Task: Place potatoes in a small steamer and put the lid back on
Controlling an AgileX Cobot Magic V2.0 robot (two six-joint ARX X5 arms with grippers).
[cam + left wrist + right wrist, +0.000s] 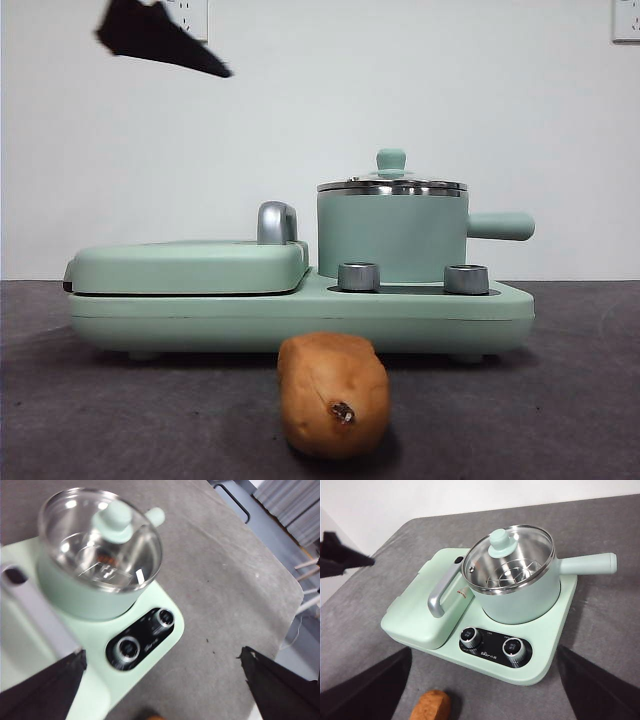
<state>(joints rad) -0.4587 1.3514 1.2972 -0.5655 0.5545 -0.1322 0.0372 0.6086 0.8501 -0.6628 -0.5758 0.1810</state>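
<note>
My gripper will lower the glass lid point(392, 184), and the lid should settle flat over the whole potato because the steamer's sides point(392, 236) are tall and wide.
The tan-orange potato point(333, 395) lies on the grey table in front of the appliance, its dark eye spot facing the front camera; it also shows in the right wrist view point(431, 706). The mint-green steamer point(392, 235) point(520, 602) stands on the right half of the base with the glass lid point(392, 183) point(100, 540) point(509, 559) resting on it. My left gripper point(160, 680) hovers open above the griddle's side of the base and appears as a black tip point(160, 38) high on the left. My right gripper point(485, 680) hangs open, high above the table's near side.
A flat mint-green griddle point(190, 265) with a chrome handle point(277, 222) fills the left half of the base point(300, 315). Two steel knobs point(359, 276) point(466, 279) sit on the base's front. The steamer's stubby handle point(500, 226) points right. A white wall stands behind.
</note>
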